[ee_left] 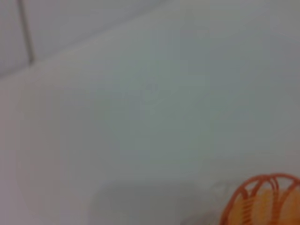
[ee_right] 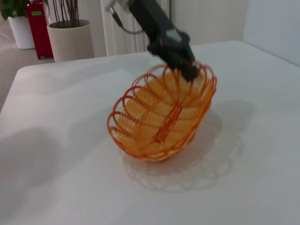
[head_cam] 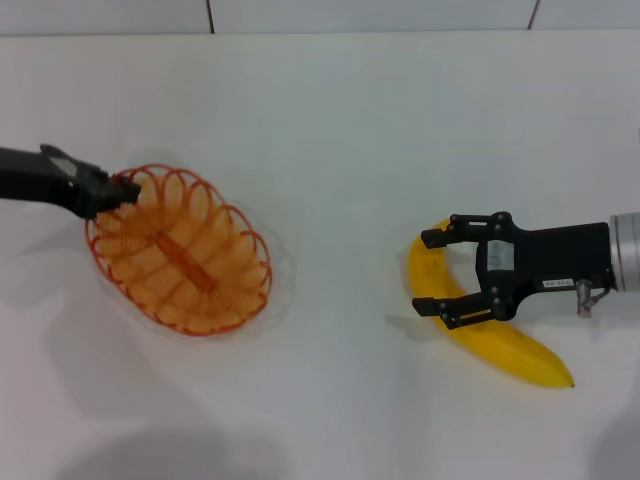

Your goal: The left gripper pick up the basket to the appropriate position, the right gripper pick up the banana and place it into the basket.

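The basket (head_cam: 182, 255) hangs tilted and crooked from the robot's left gripper, so the robot should straighten it and put it down flat farther back before bringing the banana.
The orange wire basket (head_cam: 180, 250) is at the left of the white table and also shows in the right wrist view (ee_right: 161, 112). It is tilted, with its far rim raised. My left gripper (head_cam: 115, 190) is shut on that raised rim; it also shows in the right wrist view (ee_right: 187, 70). A bit of the basket's rim (ee_left: 262, 197) shows in the left wrist view. The yellow banana (head_cam: 500, 345) lies on the table at the right. My right gripper (head_cam: 428, 272) is open, with both fingers reaching across above the banana's upper part.
The white table (head_cam: 330, 130) ends at a tiled wall at the back. In the right wrist view, a beige plant pot (ee_right: 70, 40) and a red object (ee_right: 40, 23) stand on the floor beyond the table's far edge.
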Robot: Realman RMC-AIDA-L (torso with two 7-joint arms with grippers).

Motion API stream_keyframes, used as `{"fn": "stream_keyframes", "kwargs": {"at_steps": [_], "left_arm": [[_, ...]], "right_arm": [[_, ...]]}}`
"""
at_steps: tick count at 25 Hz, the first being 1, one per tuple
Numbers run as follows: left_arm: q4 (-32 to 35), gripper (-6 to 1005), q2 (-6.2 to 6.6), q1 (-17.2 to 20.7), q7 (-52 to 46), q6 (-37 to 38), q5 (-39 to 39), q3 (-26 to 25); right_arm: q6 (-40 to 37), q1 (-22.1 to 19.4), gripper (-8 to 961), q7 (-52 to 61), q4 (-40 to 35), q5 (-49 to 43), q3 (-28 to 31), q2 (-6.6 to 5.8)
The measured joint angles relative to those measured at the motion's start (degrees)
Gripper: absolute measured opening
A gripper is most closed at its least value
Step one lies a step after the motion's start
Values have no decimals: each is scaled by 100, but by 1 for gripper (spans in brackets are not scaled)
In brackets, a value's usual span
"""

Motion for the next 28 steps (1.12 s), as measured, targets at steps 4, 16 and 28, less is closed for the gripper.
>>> {"fn": "stream_keyframes", "kwargs": {"at_steps": [4,16,28], "left_arm": [[312,111,44,141,3,522,-600,-17],[-263,102,-113,592,-625,-126,-1774,-385],[-1056,136,-100,702,-853,-1019,-1871,-745]], "right_arm": [[0,-1,893,-6,0,0,0,0],[0,52,893,-2,0,-65,-56,-10],[0,50,893,-13,-3,-118,2,9]]}}
